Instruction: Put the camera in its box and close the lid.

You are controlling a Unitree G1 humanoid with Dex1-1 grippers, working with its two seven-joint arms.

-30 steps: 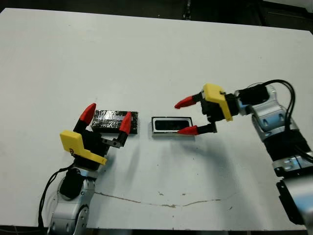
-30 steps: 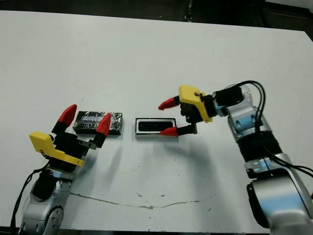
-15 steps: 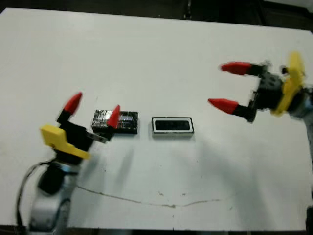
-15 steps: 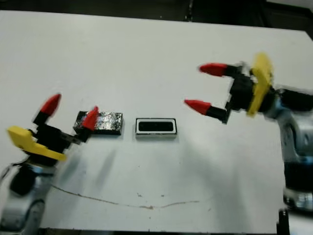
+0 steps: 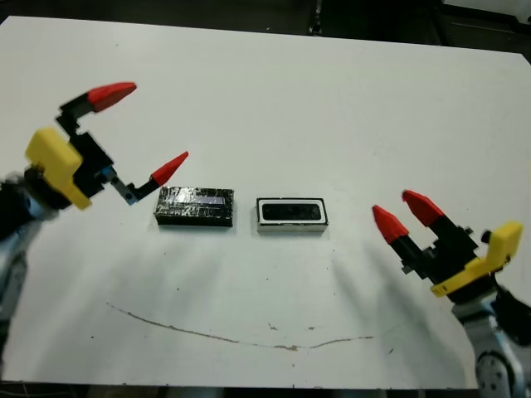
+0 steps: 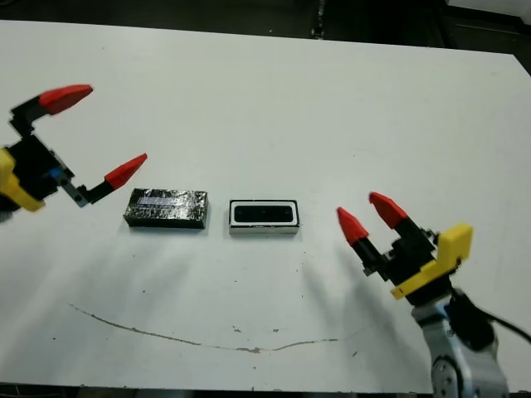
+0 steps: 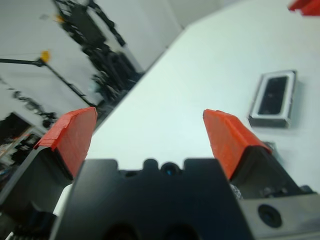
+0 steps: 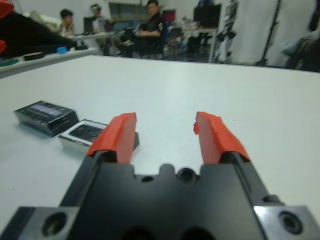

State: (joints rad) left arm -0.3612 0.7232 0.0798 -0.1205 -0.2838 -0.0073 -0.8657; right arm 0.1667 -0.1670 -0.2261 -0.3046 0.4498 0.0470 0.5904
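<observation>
The lid's deep sides are a little wider apart than the box, so I expect the lid to slide down over the box's sides when the robot lowers it.
The box sits at the table's middle, and the black camera lies flat inside it on the white lining. Just to its left rests the lid, shiny side up, apart from the box. My left gripper hangs open above the table, left of the lid and touching nothing. Near the front right, my right gripper is open and empty, right of the box. The right wrist view shows the lid and the box beyond its fingers. The left wrist view shows the box.
A thin brown line runs along the white table near its front edge. Dark floor lies beyond the far edge. In the right wrist view, people sit at desks beyond the table.
Both arms have drawn back from the things. The left gripper rose to the far left, off the lid. The right gripper swung from the box to the front right. Box and lid stayed put.
</observation>
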